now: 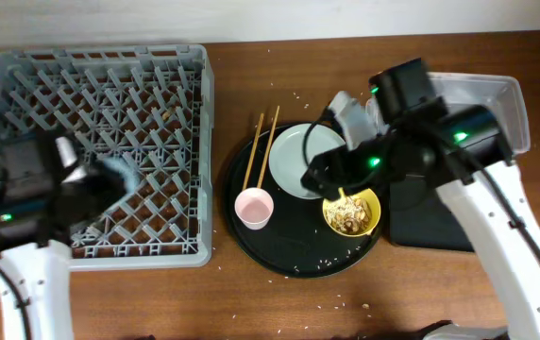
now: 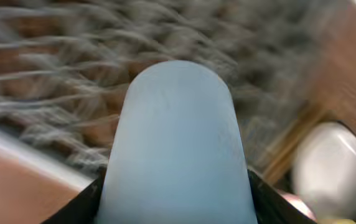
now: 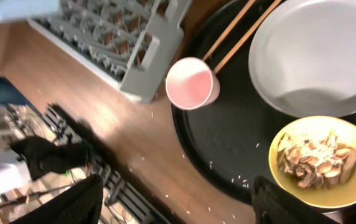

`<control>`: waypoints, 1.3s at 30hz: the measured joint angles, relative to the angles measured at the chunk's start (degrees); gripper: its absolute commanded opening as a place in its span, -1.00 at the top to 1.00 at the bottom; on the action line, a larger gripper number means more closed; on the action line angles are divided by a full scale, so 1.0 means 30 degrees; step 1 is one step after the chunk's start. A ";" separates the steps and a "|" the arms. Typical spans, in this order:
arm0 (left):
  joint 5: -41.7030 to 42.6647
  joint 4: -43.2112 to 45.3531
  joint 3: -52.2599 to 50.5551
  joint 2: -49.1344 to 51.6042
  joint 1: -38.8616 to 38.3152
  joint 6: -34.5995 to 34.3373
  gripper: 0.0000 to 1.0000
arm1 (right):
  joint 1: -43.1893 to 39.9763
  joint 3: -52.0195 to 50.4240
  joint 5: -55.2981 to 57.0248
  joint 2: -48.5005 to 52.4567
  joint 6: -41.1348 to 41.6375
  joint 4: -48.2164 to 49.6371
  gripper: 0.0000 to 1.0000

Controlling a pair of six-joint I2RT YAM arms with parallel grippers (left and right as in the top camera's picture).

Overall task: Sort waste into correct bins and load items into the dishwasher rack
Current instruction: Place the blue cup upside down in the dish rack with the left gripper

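My right gripper should hand the pink cup [image 1: 254, 208] to my left gripper to place opening down in the rack [image 1: 109, 123], because the cup stands opening up on the tray.
My left gripper [image 1: 109, 175] is shut on the small blue cup [image 2: 178, 143] and holds it over the grey dishwasher rack [image 1: 25, 71]; the view is blurred. My right gripper [image 3: 175, 199] is open and empty above the round black tray [image 1: 289, 253], near the pale plate [image 1: 298, 156]. The pink cup [image 1: 254, 208], the chopsticks [image 1: 261, 146] and the yellow bowl [image 1: 369, 222] with food scraps [image 3: 318, 158] stand on that tray. The clear tub [image 1: 501, 99] and the shallow black tray [image 1: 430, 222] are at the right, partly under my right arm. No napkin or wrapper shows.
Rice grains [image 1: 341, 302] lie scattered on the wooden table in front of the round tray and on it. The rack's right wall [image 1: 206, 151] stands close to the round tray's left rim.
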 measured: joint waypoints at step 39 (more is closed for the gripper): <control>0.3927 -0.0976 0.2958 0.2076 -0.3738 0.5807 -0.99 | 0.4699 -0.8415 0.3687 0.7417 0.5304 1.2131 0.92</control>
